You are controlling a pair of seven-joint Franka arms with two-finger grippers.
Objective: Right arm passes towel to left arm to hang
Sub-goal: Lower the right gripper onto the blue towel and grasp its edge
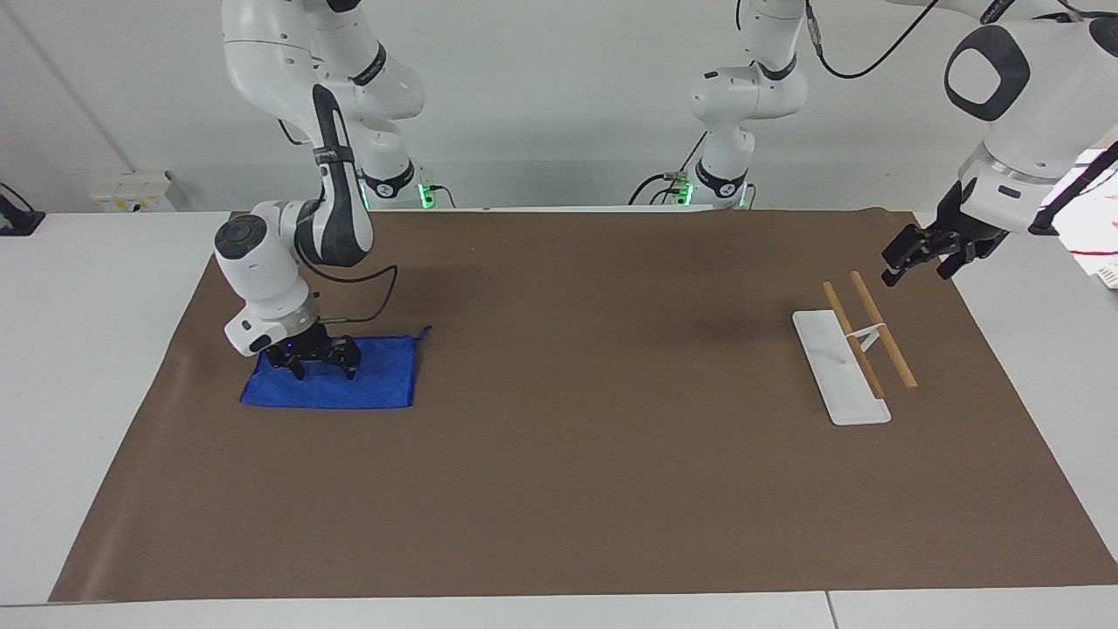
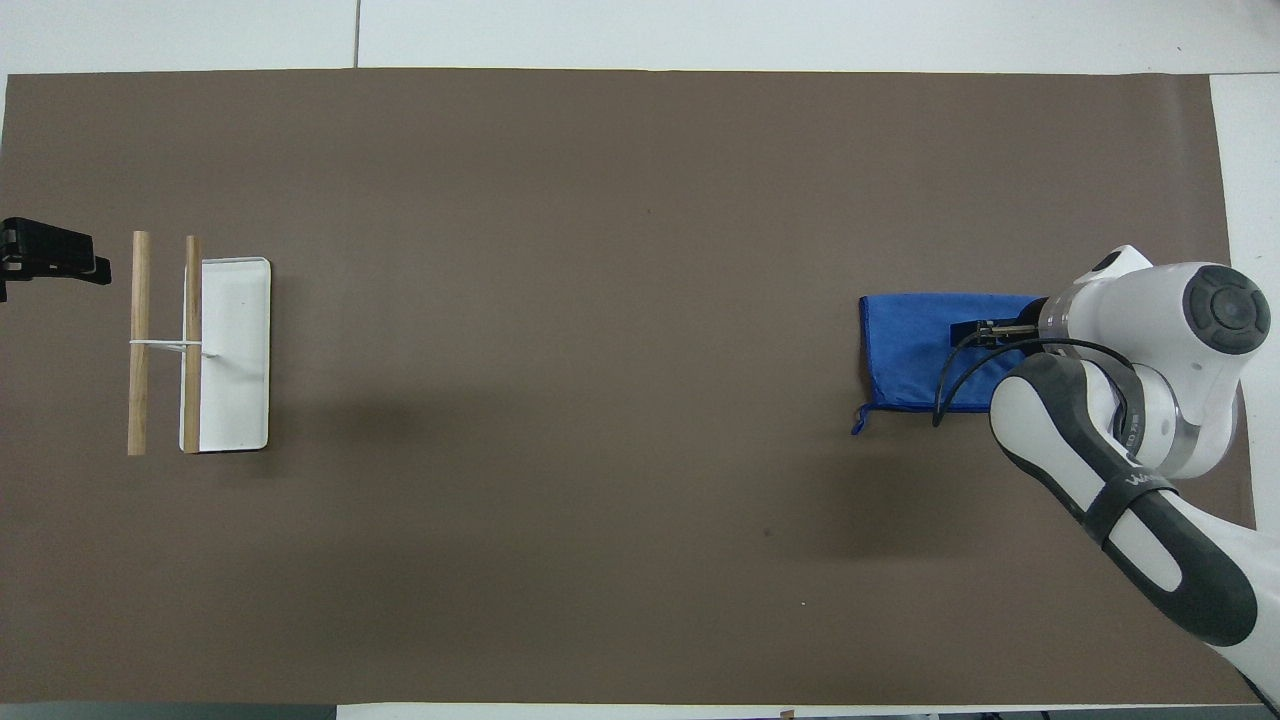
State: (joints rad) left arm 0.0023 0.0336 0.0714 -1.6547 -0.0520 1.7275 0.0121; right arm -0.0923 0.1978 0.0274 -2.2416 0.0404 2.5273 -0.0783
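Observation:
I see the blue towel (image 2: 909, 348) lying flat with a limp loop at its corner (image 2: 860, 419), so it will sag into a narrow bunch when I raise it.
The blue towel (image 1: 371, 384) lies flat on the brown mat at the right arm's end of the table, its small loop at one corner; it also shows in the overhead view (image 2: 905, 350). My right gripper (image 1: 323, 365) is down on the towel, fingers open and tips touching the cloth near its middle; the arm covers part of the towel in the overhead view (image 2: 975, 333). My left gripper (image 1: 914, 265) is open and empty, waiting in the air beside the rack; only its tip shows in the overhead view (image 2: 60, 258).
A rack with a white base (image 1: 834, 384) and two wooden rods (image 1: 884, 330) stands at the left arm's end, also in the overhead view (image 2: 235, 350). The brown mat (image 1: 611, 454) covers most of the white table.

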